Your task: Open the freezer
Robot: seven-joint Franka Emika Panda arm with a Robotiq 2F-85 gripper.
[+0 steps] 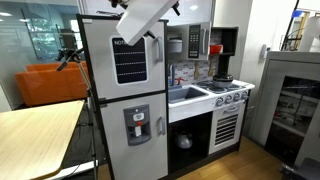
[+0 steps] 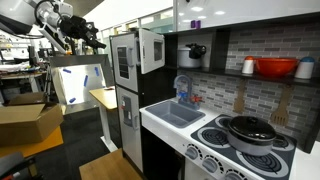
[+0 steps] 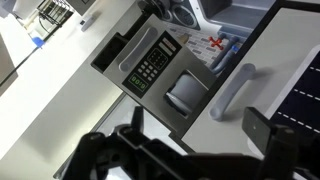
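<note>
I should turn my gripper into line and go lower before I move in on the grey handle (image 1: 156,50), because the freezer handle (image 3: 233,93) slants across my gripper's opening.
The freezer (image 1: 112,60) is the upper light-grey compartment of the toy fridge. Its door with the black NOTES panel (image 1: 128,60) looks closed. It also shows in an exterior view (image 2: 123,60). In the wrist view the vertical grey handle (image 3: 232,92) lies beside the black panel (image 3: 305,110). My gripper (image 3: 197,130) is open and empty. It hovers in front of the door, with the handle just past the gap between its fingers and not touching them. In an exterior view the gripper (image 1: 150,36) is at the door's upper handle side.
The small grey microwave (image 3: 150,65) sits right beside the handle. The taller dispenser door (image 1: 138,125) is below the freezer. The toy sink (image 1: 185,95) and stove (image 1: 228,95) are to the side. A wooden table (image 1: 35,130) and a cardboard box (image 2: 25,120) stand nearby.
</note>
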